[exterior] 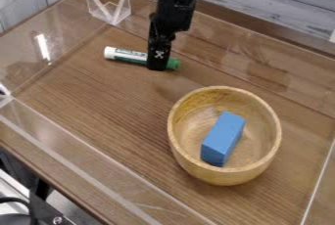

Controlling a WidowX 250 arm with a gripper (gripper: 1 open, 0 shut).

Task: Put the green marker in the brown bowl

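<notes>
My gripper spans the green-end with the cap (171,64), so I expect the green marker's white end (120,55) to keep sticking out sideways when I lift and carry it.
The green marker (127,54) lies flat on the wooden table at the left centre, its white end pointing left. My gripper (160,61) points straight down over the marker's right, green-capped end, hiding most of that end. Its black fingers stand open, low around the marker, with no grip visible. The brown bowl (175,131) sits at the front right, well apart from the gripper.
A blue rectangular block (222,137) lies inside the bowl. A clear plastic stand (108,4) is at the back left. Low transparent walls (39,48) border the wooden table.
</notes>
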